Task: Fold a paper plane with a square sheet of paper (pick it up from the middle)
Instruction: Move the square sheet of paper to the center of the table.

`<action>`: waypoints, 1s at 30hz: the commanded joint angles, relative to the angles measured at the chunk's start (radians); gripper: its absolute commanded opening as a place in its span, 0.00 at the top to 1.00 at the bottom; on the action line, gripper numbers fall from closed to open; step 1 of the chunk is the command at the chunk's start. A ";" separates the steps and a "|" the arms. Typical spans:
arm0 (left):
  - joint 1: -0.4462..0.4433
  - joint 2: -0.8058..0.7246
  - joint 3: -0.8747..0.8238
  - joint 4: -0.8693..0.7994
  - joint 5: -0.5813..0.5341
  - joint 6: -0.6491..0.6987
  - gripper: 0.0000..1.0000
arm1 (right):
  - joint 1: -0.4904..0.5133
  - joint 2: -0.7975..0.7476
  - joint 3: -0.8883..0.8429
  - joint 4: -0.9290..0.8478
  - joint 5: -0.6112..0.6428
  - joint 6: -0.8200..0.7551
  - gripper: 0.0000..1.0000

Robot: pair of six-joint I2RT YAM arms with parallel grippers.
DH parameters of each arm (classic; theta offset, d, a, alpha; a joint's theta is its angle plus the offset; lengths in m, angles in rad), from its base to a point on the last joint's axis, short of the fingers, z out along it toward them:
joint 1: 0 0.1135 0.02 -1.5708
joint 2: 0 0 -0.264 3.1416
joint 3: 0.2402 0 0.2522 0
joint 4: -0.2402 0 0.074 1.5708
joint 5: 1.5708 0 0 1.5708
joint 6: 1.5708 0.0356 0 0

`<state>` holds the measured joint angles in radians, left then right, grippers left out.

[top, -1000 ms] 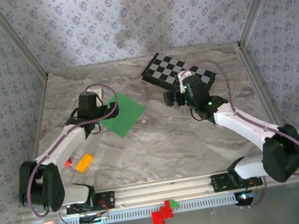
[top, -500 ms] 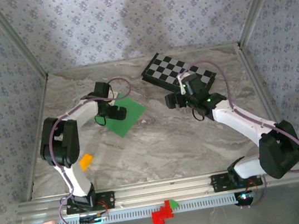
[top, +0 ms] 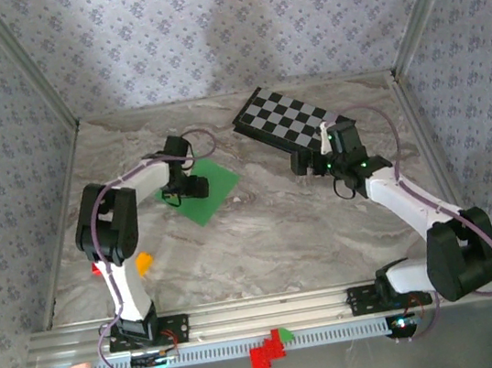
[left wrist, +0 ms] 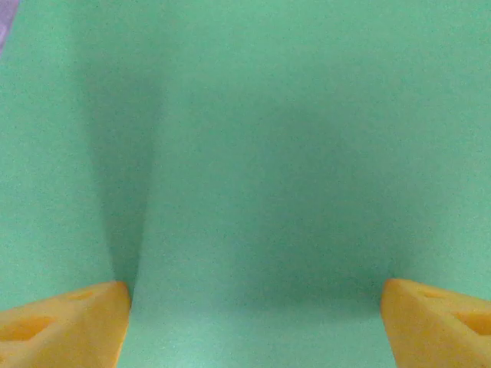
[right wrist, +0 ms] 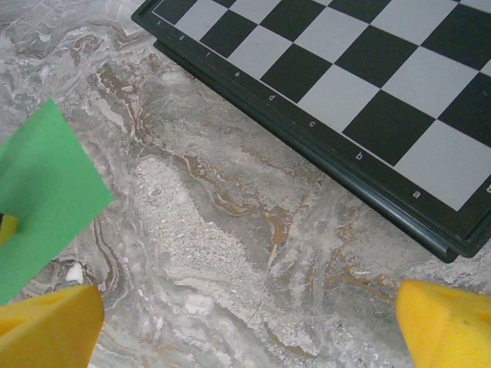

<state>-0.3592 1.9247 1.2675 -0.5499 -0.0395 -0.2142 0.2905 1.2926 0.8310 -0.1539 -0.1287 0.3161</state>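
Observation:
Next, I slide the green sheet (top: 215, 201) toward the table's centre (top: 247, 206) with my left gripper before I pinch the sheet's middle, because the sheet is far from my right gripper.
The square sheet of paper (top: 214, 189) lies flat on the marble table, left of centre, bright green and set like a diamond. My left gripper (top: 190, 190) is down over its left half. In the left wrist view the sheet (left wrist: 253, 153) spreads under the open gripper (left wrist: 257, 314), whose yellow fingertips (left wrist: 69, 326) stand far apart on the green surface; a soft shadowed ridge runs up from the left tip. My right gripper (top: 306, 162) hovers open by the checkerboard's near edge, with bare marble between its fingertips (right wrist: 46, 330) and the sheet's corner (right wrist: 38, 199) at its left.
The black-and-white checkerboard (top: 290, 118) lies at the back right, and its dark rim (right wrist: 307, 130) passes close in front of my right gripper. A small orange block (top: 144, 262) and a red piece (top: 97, 269) sit near the left arm. Patterned walls enclose the table.
The left arm has risen upright and its gripper has moved right onto the green sheet, its jaws narrowing slightly. The right gripper has drawn back to the right, along the checkerboard's edge.

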 commanded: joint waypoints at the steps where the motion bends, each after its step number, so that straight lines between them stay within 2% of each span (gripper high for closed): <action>1: -0.068 -0.018 -0.050 -0.073 -0.091 -0.251 0.15 | -0.017 -0.034 -0.005 -0.015 -0.064 0.024 0.00; 6: -0.224 -0.075 -0.103 -0.064 -0.157 -0.448 0.12 | -0.024 -0.057 -0.018 -0.010 -0.085 0.027 0.00; 10: -0.313 -0.134 -0.080 -0.068 -0.210 -0.483 0.09 | -0.027 -0.071 -0.020 -0.015 -0.095 0.028 0.00; 12: -0.317 -0.156 -0.071 -0.057 -0.186 -0.436 0.09 | -0.028 -0.080 -0.024 -0.019 -0.097 0.023 0.00; 16: -0.303 -0.165 -0.065 -0.066 -0.164 -0.231 0.08 | -0.029 -0.094 -0.039 -0.018 -0.083 0.022 0.00; 21: -0.238 -0.098 -0.001 -0.104 -0.003 -0.031 0.08 | -0.033 -0.084 -0.027 -0.030 -0.084 0.017 0.00; 25: -0.213 -0.027 0.075 -0.183 0.010 0.025 0.08 | -0.034 -0.115 -0.036 -0.019 -0.088 0.011 0.00; 30: -0.208 0.031 0.154 -0.249 0.023 0.030 0.07 | -0.041 -0.101 -0.045 -0.007 -0.095 0.020 0.00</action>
<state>-0.5648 1.9240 1.3647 -0.7090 -0.0479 -0.2298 0.2581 1.1912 0.7921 -0.1577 -0.2073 0.3294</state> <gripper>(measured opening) 0.931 0.996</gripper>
